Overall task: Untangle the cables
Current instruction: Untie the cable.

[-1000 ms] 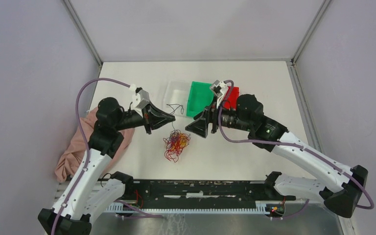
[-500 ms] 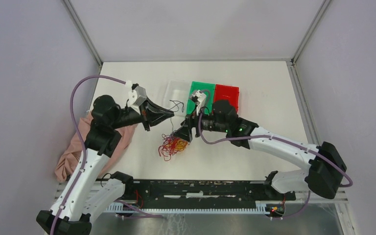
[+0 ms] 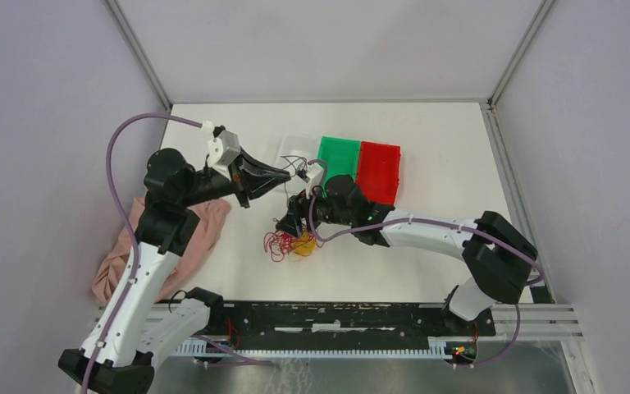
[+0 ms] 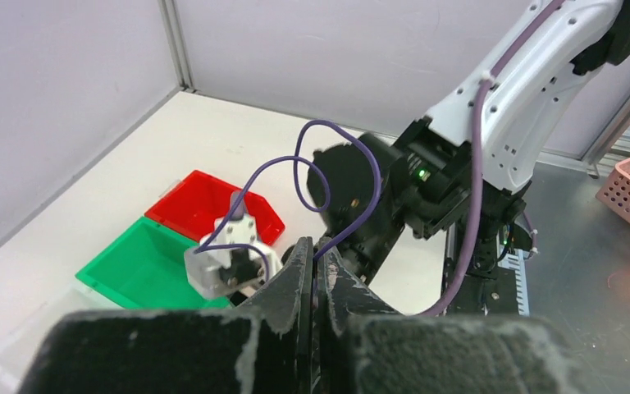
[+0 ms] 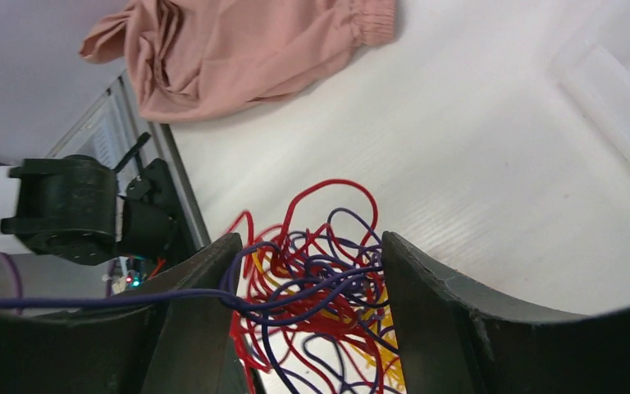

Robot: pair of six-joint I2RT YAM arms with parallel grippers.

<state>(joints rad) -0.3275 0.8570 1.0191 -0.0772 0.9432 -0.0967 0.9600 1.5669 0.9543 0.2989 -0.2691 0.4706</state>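
Next, my left gripper pulls the dark purple piece of cable [image 4: 377, 180] up and away while my right gripper holds the tangle [image 5: 328, 300] down, because that strand of cable still winds into the tangle.
The cables [image 3: 285, 244] lie as a red, yellow and dark purple tangle on the white table, in front of the bins. My right gripper [image 3: 289, 225] is lowered onto the tangle. In the right wrist view it [image 5: 310, 246] stands open with the cables [image 5: 320, 283] filling the gap. One dark purple strand [image 5: 90, 300] drapes over the left finger and runs taut off to the left. My left gripper [image 3: 288, 175] hovers just behind, shut, with a thin dark strand [image 3: 301, 169] at its tip. The left wrist view shows the left gripper [image 4: 316, 248] with its jaws pressed together.
A clear tray [image 3: 294, 146], a green bin [image 3: 340, 156] and a red bin [image 3: 380, 168] stand in a row behind the grippers. A pink cloth [image 3: 127, 250] lies at the table's left edge beside the left arm. The black rail [image 3: 336, 316] runs along the near edge.
My right arm swung left and down from beside the bins onto the tangle, and its jaws narrowed a little. My left gripper drew back and up, staying shut. The tangle shifted slightly left.
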